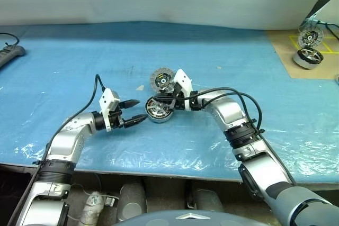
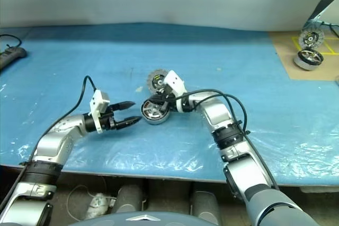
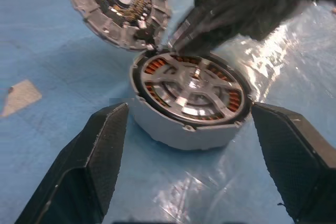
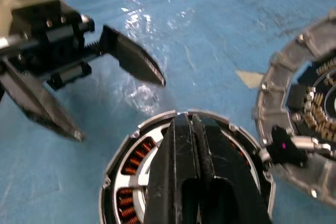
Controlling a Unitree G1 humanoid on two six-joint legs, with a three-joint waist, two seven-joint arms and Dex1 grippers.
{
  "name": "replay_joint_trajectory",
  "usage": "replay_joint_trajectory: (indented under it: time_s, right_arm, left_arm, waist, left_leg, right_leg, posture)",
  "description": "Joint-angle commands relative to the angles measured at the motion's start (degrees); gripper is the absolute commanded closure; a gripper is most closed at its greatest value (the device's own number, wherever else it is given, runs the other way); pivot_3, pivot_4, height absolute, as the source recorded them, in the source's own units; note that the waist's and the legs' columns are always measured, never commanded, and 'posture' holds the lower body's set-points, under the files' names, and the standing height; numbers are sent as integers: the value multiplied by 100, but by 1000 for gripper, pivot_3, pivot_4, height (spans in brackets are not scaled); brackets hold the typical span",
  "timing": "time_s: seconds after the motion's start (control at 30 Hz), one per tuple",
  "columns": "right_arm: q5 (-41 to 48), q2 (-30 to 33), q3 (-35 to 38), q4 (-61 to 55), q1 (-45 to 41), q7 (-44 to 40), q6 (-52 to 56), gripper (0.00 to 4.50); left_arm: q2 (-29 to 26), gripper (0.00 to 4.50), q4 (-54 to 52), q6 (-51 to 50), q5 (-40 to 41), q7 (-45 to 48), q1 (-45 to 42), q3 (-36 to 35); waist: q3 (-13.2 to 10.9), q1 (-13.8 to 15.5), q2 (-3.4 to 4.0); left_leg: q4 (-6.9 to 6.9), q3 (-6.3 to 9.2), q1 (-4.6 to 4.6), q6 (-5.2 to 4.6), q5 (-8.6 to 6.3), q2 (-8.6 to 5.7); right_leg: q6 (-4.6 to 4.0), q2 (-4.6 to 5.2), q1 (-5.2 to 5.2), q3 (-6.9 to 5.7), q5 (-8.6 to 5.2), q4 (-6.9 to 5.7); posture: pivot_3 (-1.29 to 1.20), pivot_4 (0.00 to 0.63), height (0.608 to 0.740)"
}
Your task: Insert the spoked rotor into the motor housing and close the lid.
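The lid (image 1: 161,79) is joined to the motor housing's rim by a dark joint (image 3: 150,44), so the lid will swing over and cover the rotor when I push it.
The motor housing (image 3: 178,132) stands on the blue sheet, a silver-grey can with copper windings. The spoked rotor (image 3: 191,90) lies inside it, its silver spokes and hub over the windings. Just behind the housing, and touching its rim, the lid (image 1: 162,79) stands tilted with its patterned face up. My right gripper (image 4: 187,120) is shut with nothing between its fingers, and its tips hover above the housing near the far rim. My left gripper (image 1: 141,109) is open and hovers just left of the housing, pointing at it.
A second motor can (image 1: 308,57) and a disc (image 1: 310,38) sit on a brown board at the far right. A dark power strip (image 1: 10,54) lies at the far left edge. The blue sheet (image 1: 79,67) covers the table (image 1: 159,166) up to its front edge.
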State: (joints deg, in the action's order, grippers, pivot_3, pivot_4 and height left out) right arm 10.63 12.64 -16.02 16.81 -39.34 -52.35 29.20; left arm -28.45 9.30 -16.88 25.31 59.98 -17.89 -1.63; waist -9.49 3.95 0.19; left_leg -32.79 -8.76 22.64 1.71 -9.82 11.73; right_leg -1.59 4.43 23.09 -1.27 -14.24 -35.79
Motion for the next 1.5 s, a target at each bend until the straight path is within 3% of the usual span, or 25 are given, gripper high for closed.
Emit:
replay_joint_trajectory:
  time_s: [0.03, 0.23, 0.33, 0.43, 0.53, 0.7, 1.13, 1.5]
  right_arm:
    - [-27, 37, -162, -280, 141, -126, 10, 4233]
    - [-192, 193, -448, -609, 495, -145, 44, 4233]
    - [214, 163, -21, -922, 532, -117, 274, 4233]
    - [1131, 222, 730, -1652, 574, -179, 1129, 4279]
    - [1432, 521, 1003, -2245, 804, -95, 1556, 4279]
    - [1620, 921, 1320, -3018, 1419, 268, 1936, 4279]
    - [1967, 1378, 2029, -4141, 2941, 1169, 2435, 4279]
    - [2089, 1454, 2643, -4010, 3055, 1723, 2148, 4279]
  left_arm:
    - [62, 509, 283, -145, 208, -145, -407, -305]
    - [406, 509, 1781, 187, -68, -298, -1581, -325]
    - [702, 509, 2957, 499, -182, -505, -2443, -462]
    - [1026, 1454, 4430, 912, -167, -895, -3466, -812]
    - [1208, 2527, 5487, 1154, -231, -1007, -4111, -1016]
    - [1428, 4377, 6247, 843, -114, -724, -4675, -1374]
    - [1952, 4452, 6683, 735, -1270, -231, -4840, -911]
    - [1787, 4452, 6583, 773, -1189, 588, -5369, -1247]
  waist:
    - [0, 1, 0]
    - [2, 12, -4]
    - [2, 14, -4]
    - [-5, 82, -11]
    - [-7, 133, -18]
    - [-7, 187, -20]
    - [-11, 228, -24]
    - [-12, 210, -25]
  left_leg:
    - [0, 0, 0, 1, 0, 0]
    - [-1, 1, -3, 2, -1, -2]
    - [-5, 4, -4, 2, -1, -2]
    - [-14, 10, 9, 2, 0, -6]
    - [-20, 11, 21, -6, 5, -8]
    - [3, 16, 14, -3, 4, -6]
    - [4, 23, 23, 19, -9, -14]
    - [7, 23, 18, 19, -9, -32]
  right_leg:
    - [-1, -1, 0, 0, 1, 0]
    - [0, -1, -4, 2, 2, 1]
    - [1, -1, -9, 2, 3, 2]
    - [5, 1, -7, 0, 7, 2]
    - [24, 2, -3, 0, 21, 10]
    - [34, -2, -4, -9, 29, 10]
    - [42, 10, -4, -14, 33, 25]
    - [42, 27, -5, -13, 33, 29]
  posture:
    - [0, 150, 740]
    - [0, 150, 740]
    - [0, 150, 740]
    - [0, 150, 740]
    - [0, 150, 740]
    - [0, 150, 740]
    - [0, 150, 740]
    - [0, 150, 740]
